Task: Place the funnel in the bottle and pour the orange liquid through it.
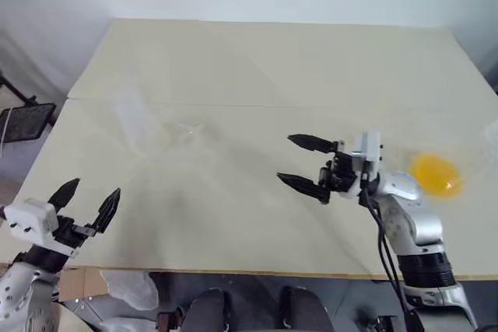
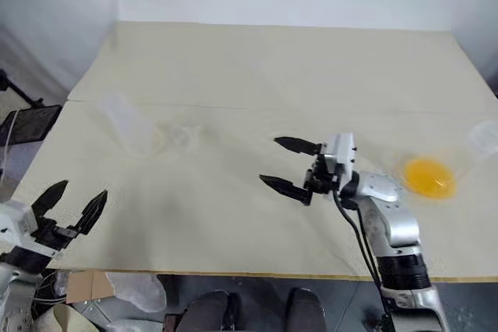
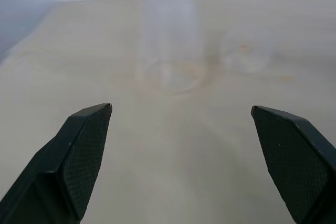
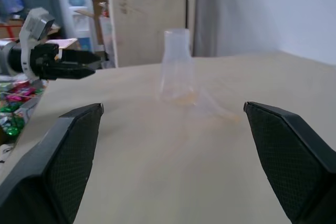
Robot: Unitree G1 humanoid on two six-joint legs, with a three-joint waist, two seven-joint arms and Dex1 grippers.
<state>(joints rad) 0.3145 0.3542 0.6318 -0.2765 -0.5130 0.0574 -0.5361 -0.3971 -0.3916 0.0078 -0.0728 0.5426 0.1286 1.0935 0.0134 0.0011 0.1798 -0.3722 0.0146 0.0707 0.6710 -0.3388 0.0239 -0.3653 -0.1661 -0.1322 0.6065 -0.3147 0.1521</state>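
Observation:
The clear bottle (image 1: 140, 124) is standing a long way from the orange liquid, so my left gripper should bring the bottle to the table's middle (image 1: 268, 126) while my right gripper moves back.
The clear bottle (image 1: 131, 118) stands upright on the left part of the table, hard to make out against the pale top. The see-through funnel (image 1: 187, 130) lies just to its right. The orange liquid (image 1: 436, 175) sits in a clear vessel near the table's right edge. My left gripper (image 1: 93, 190) hovers open at the front left corner, pointing toward the bottle (image 3: 168, 35) and funnel (image 3: 244, 59), well short of both. My right gripper (image 1: 284, 158) is open and empty over the middle of the table, pointing left at the bottle (image 4: 176, 66); the orange liquid is behind its wrist.
The cream table (image 1: 257, 60) is made of boards with a seam across its middle. The faint clear top of the orange liquid's vessel shows at the far right edge. A black mesh thing (image 1: 27, 120) stands off the table's left side.

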